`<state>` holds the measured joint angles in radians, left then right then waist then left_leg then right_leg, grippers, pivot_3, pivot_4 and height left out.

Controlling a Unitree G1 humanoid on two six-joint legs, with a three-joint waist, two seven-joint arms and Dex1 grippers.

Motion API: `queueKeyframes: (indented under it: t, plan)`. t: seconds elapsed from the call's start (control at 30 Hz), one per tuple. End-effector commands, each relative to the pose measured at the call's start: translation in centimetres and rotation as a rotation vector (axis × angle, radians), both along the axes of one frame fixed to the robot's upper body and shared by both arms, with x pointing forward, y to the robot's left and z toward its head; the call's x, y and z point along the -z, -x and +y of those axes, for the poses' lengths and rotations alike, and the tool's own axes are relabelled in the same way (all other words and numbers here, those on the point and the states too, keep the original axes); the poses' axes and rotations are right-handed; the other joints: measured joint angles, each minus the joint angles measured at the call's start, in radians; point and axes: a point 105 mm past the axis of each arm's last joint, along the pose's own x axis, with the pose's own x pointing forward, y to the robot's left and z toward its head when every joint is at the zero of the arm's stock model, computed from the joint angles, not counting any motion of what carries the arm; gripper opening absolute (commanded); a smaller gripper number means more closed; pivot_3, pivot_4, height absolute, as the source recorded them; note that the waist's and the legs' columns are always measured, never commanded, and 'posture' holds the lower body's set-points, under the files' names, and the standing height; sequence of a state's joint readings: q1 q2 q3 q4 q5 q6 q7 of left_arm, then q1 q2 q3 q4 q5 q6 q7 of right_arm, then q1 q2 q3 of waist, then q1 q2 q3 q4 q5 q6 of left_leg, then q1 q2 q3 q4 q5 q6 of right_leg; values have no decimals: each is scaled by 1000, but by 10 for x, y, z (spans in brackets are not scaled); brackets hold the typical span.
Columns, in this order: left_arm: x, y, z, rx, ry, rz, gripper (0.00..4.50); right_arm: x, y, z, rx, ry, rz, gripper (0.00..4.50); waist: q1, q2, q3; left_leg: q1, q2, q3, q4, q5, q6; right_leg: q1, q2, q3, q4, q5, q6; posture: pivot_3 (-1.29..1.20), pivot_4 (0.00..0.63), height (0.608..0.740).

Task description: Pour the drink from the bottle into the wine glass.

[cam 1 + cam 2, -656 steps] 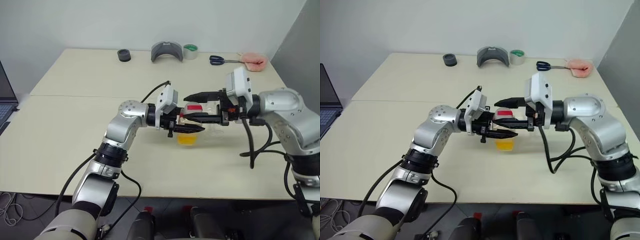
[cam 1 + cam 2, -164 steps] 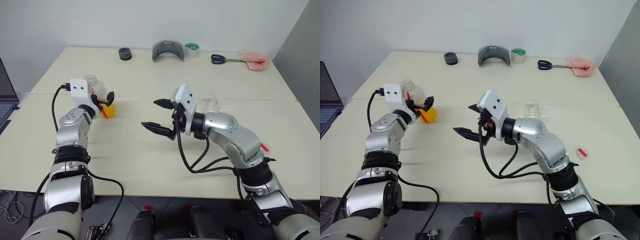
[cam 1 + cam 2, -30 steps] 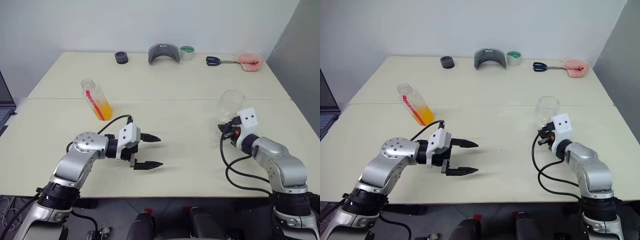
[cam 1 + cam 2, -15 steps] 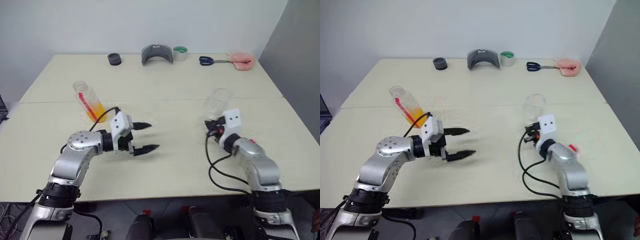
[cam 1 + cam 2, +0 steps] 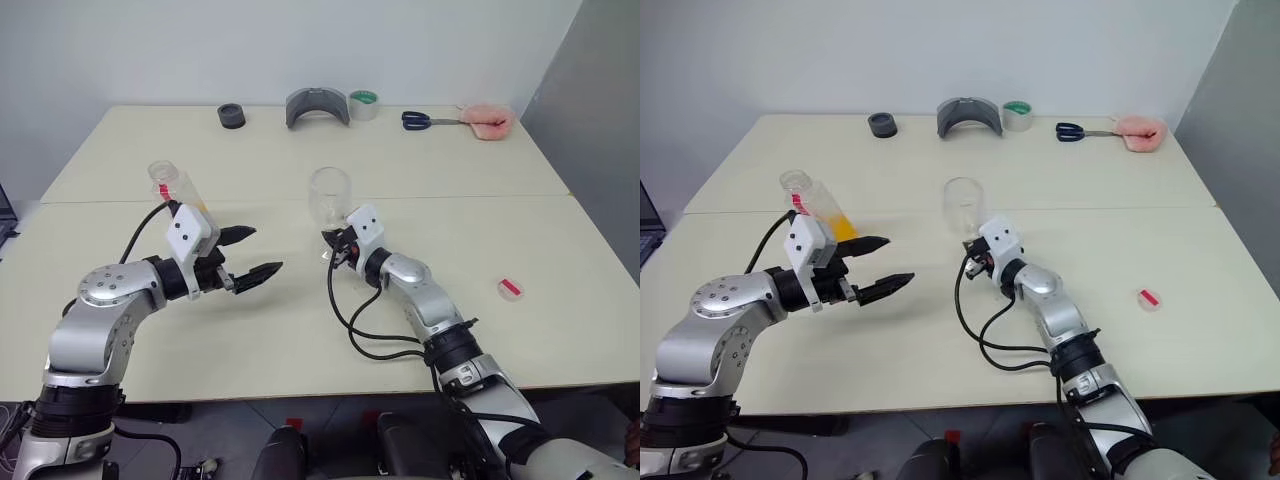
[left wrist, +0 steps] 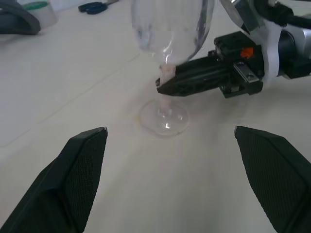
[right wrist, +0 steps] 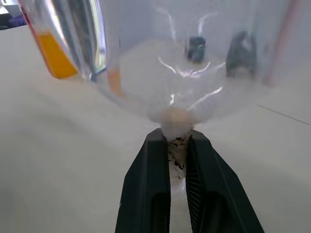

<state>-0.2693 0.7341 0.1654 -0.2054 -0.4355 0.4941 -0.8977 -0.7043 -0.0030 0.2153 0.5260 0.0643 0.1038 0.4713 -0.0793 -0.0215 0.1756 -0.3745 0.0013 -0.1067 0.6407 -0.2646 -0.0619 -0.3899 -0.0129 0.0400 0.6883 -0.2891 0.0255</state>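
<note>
The bottle [image 5: 178,187] will pour a thin stream when I tip it far over, because the orange drink [image 5: 202,206] is low beneath the bottle's opening.
The wine glass [image 5: 329,192] stands empty near the table's middle, its foot [image 6: 164,119] down at the tabletop. My right gripper [image 5: 334,249] is shut on its thin stem [image 7: 177,145], just under the bowl. The bottle [image 5: 172,188] stands uncapped at the left, with orange drink [image 5: 843,226] in its lower part. In front of the bottle, and apart from it, my left gripper [image 5: 259,252] hangs open and empty, pointing toward the glass. In the right wrist view the bottle [image 7: 52,53] shows beyond the bowl.
A small red cap [image 5: 510,288] lies on the table at the right. Along the far edge sit a black ring [image 5: 231,116], a grey curved piece [image 5: 317,106], a tape roll [image 5: 363,103], scissors [image 5: 425,120] and a pink thing [image 5: 488,120].
My right gripper has brought the wine glass from the table's right side leftward to the middle. My left gripper, wide open, has shifted left, closer to the bottle.
</note>
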Motion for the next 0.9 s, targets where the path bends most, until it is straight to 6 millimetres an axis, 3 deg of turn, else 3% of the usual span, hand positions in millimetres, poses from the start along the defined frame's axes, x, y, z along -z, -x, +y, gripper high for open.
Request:
queueKeyframes:
  t: [0.03,0.37,0.4,0.73,0.77,0.9]
  plan:
    - [-22,1,4,-22,-4,-73,4500,-7,0,14,-66,13,-39,140,-2,0,0,0,0,0,0,0,0,0,0,0,0,0,0,0,150,740]
    - [-28,4,3,-30,-11,-87,4500,4,-7,18,-72,30,-8,140,-5,0,0,2,2,1,-1,0,0,0,1,1,1,0,0,0,150,740]
    - [-29,4,2,-28,-6,-91,4500,4,-7,18,-71,29,-9,874,-5,0,0,2,2,1,-1,0,0,0,1,1,1,0,0,0,150,740]
    - [-34,2,2,-28,28,-116,4500,0,-7,15,-72,10,-12,4204,-4,1,1,1,1,1,-1,0,0,0,1,1,1,0,0,0,150,740]
    - [-35,2,1,-26,31,-118,4500,-1,-7,13,-62,4,-17,4463,-4,1,1,1,1,1,-1,0,0,0,1,1,1,0,0,0,150,740]
    - [-36,5,0,-26,47,-123,4500,2,-7,-2,-42,6,-11,4463,-4,1,1,1,1,1,-1,0,0,0,1,1,1,0,0,0,150,740]
